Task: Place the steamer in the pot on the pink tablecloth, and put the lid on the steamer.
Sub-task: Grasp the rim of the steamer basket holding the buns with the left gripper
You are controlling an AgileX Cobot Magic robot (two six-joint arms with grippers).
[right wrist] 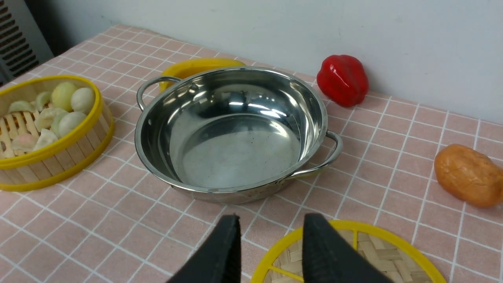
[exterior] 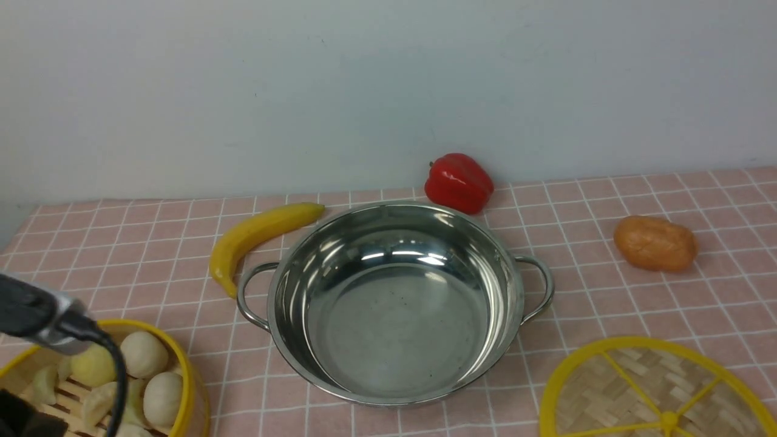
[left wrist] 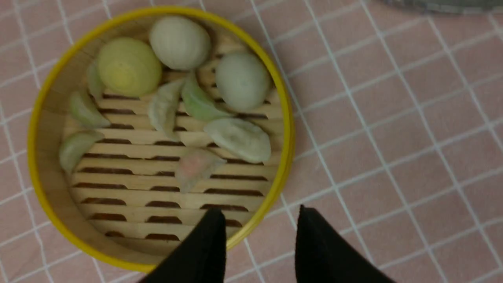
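My left gripper will make the steamer [left wrist: 160, 139] tilt with its far side low as I carry it, because my fingers will hold just one side of the yellow rim [left wrist: 264, 210].
The steamer [exterior: 182, 376], a yellow-rimmed bamboo basket with pale buns and dumplings, stands on the pink tablecloth [exterior: 607, 291] at the near left. My left gripper [left wrist: 260, 210] hovers open over its rim. One finger is above the slatted floor [left wrist: 157, 196] and the other is outside, above the cloth. The shiny pot [exterior: 394, 315] sits empty in the middle. The woven lid [exterior: 649, 388] lies flat at the near right. My right gripper [right wrist: 271, 216] is open short of the pot [right wrist: 235, 157] and the lid [right wrist: 377, 251], out of the front view, holding nothing.
A yellow banana [exterior: 255, 233] lies behind the pot's left handle. A red pepper [exterior: 458, 182] stands against the back wall. An orange-brown lump [exterior: 655, 243] sits at the right. My left arm's wrist [exterior: 54, 321] reaches over the steamer.
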